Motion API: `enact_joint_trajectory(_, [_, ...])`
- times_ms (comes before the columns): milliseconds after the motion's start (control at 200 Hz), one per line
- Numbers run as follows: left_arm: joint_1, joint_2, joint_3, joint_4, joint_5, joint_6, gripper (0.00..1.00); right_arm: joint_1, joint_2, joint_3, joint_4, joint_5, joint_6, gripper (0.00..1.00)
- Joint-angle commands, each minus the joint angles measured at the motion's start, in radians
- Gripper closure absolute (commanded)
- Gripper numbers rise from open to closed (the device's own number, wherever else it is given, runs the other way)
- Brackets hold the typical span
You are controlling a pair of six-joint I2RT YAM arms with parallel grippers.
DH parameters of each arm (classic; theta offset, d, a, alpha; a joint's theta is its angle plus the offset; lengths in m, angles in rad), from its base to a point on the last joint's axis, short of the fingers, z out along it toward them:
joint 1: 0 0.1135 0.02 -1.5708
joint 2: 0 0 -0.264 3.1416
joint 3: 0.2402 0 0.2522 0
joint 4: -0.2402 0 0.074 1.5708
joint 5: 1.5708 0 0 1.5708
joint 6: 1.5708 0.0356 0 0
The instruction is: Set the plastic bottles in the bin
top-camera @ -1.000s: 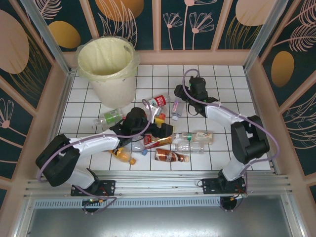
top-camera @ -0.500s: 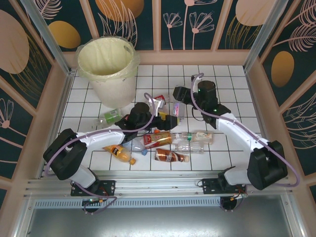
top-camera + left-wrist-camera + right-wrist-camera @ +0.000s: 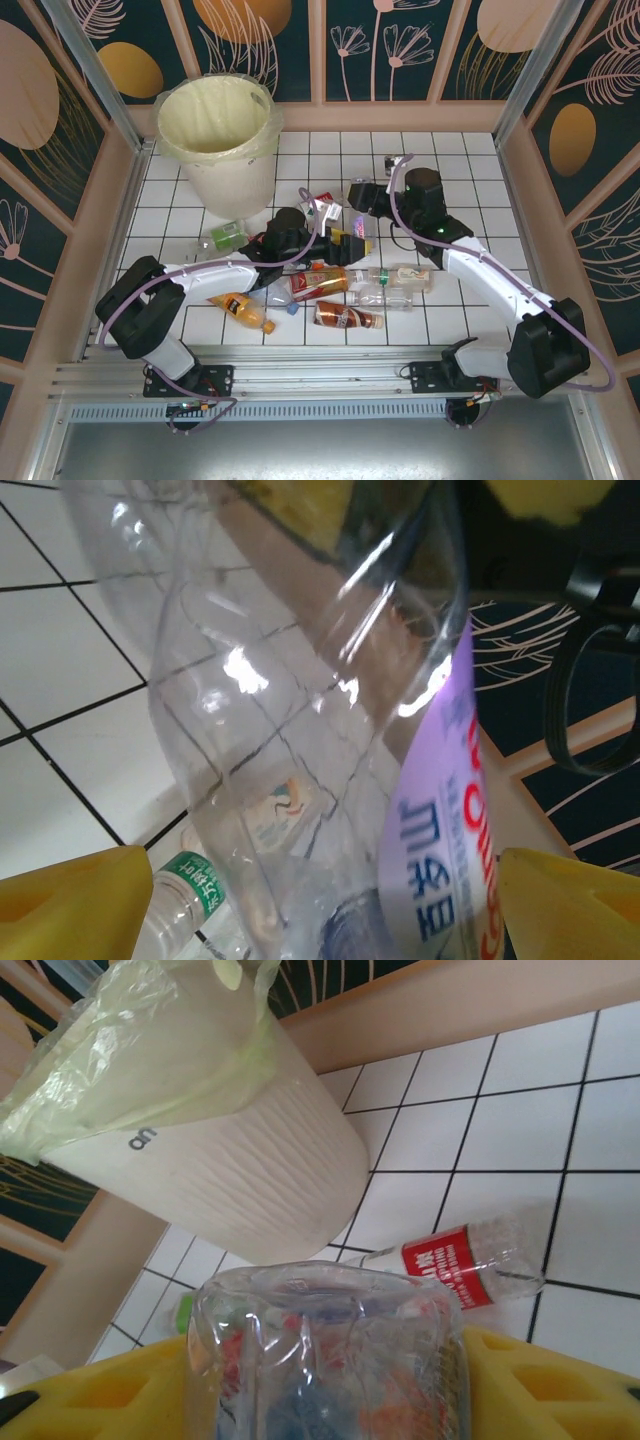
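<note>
The robot's left gripper should take the bottle [image 3: 440, 865] by its label from the right gripper and carry it to the cream bin [image 3: 222, 135], because that bin stands far from the right gripper.
My right gripper [image 3: 362, 203] [image 3: 330, 1385] is shut on a clear plastic bottle [image 3: 325, 1350] with a purple-and-white label [image 3: 445, 840], and holds it above the tiles at mid-table. My left gripper [image 3: 345, 238] [image 3: 320, 900] is open right beside it. Its yellow fingertips [image 3: 70, 900] stand wide on either side of that bottle's body [image 3: 290, 710]. The cream bin [image 3: 215, 130] [image 3: 200, 1130], lined with a pale yellow bag, stands at the far left. Several more bottles lie on the tiles: red-labelled [image 3: 320, 203] [image 3: 460, 1265], green-labelled [image 3: 225, 238], orange [image 3: 245, 312], brown [image 3: 318, 285].
Two clear bottles [image 3: 395, 275] and a brown one [image 3: 345, 317] lie in front of the grippers. A green-labelled clear bottle [image 3: 185, 895] shows below the left fingers. Wooden walls [image 3: 400, 115] enclose the tiled floor; the metal rail [image 3: 320, 375] runs along the near edge.
The right gripper has lifted the purple-labelled bottle off the tiles and swung slightly left. The left gripper has moved away from the near bottles and up to the held bottle, narrowing a little.
</note>
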Motion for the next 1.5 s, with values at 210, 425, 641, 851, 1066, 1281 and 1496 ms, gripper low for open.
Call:
enact_joint_trajectory(210, [0.004,0.007,0.027,0.089,0.049,-0.018,0.14,0.033,-0.010,-0.017,0.020,-0.045,0.001,0.41])
enact_joint_trajectory(425, [0.003,0.011,0.027,0.080,0.038,-0.032,0.26,0.039,-0.012,-0.026,0.028,-0.036,0.003,0.41])
enact_joint_trajectory(641, [0.004,0.009,0.049,0.052,0.048,-0.038,0.40,0.045,-0.008,-0.019,0.029,-0.024,-0.003,0.41])
enact_joint_trajectory(851, [0.003,-0.013,0.046,0.028,0.034,-0.025,0.41,0.051,-0.010,-0.011,0.023,-0.021,-0.008,0.38])
enact_joint_trajectory(1066, [0.003,-0.044,0.053,-0.033,-0.014,0.000,0.42,0.051,-0.040,-0.014,0.019,-0.026,-0.008,0.14])
enact_joint_trajectory(1281, [0.004,-0.071,0.096,-0.172,-0.075,0.055,0.42,0.049,-0.142,-0.034,-0.016,-0.026,-0.036,0.04])
enact_joint_trajectory(1496, [0.016,-0.084,0.172,-0.314,-0.110,0.125,0.42,0.048,-0.289,-0.064,-0.073,-0.052,-0.072,0.01])
